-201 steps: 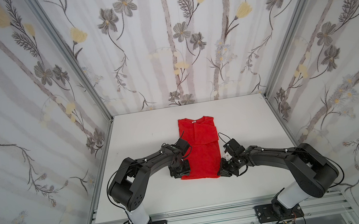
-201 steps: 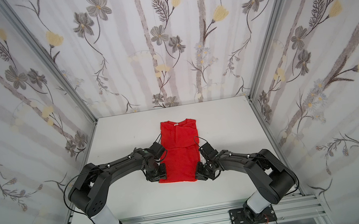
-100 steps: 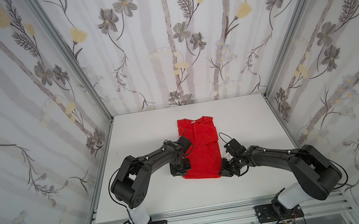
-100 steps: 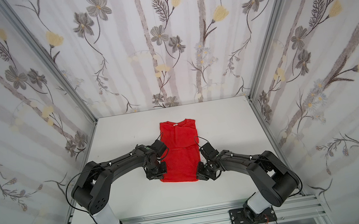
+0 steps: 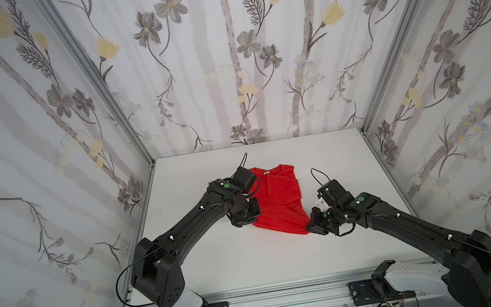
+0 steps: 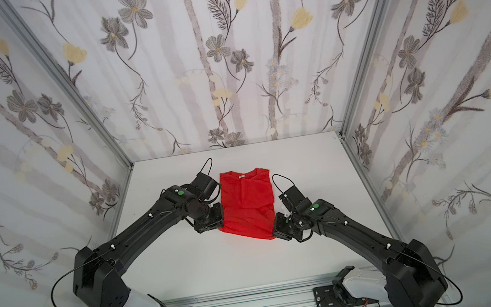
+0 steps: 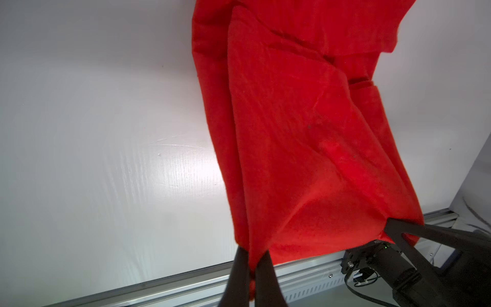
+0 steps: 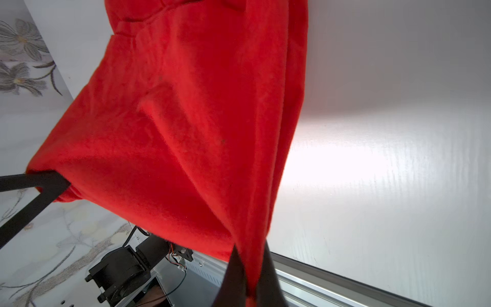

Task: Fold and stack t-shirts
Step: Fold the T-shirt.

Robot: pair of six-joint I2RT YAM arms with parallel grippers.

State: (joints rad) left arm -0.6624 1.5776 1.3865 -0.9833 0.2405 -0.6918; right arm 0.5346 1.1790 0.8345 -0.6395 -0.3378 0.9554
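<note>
I keep folding the red t-shirt's hem [image 6: 247,234] over with my left gripper, as it is taut across both grippers, and release it at the red t-shirt's collar [image 6: 243,174].
The red t-shirt [image 5: 277,195] [image 6: 246,203] lies lengthwise in mid-table, sides folded in, its white neck label [image 5: 265,173] at the far end. My left gripper [image 5: 252,221] [image 7: 253,255] is shut on the shirt's near left hem corner, red cloth pinched between its black fingers [image 7: 240,265]. At the near right hem corner my right gripper [image 5: 309,227] [image 8: 251,249] is likewise shut on the cloth. The hem hangs stretched between the two grips, raised a little off the table. The far half rests flat.
The white table [image 5: 221,263] is walled by flowered fabric panels on the left, back and right. An aluminium rail [image 5: 259,300] with both arm bases runs along the near edge. Cables loop above each wrist.
My left gripper has shut on the near left hem corner. The near hem has risen a little off the table. The right gripper has kept its grip throughout.
</note>
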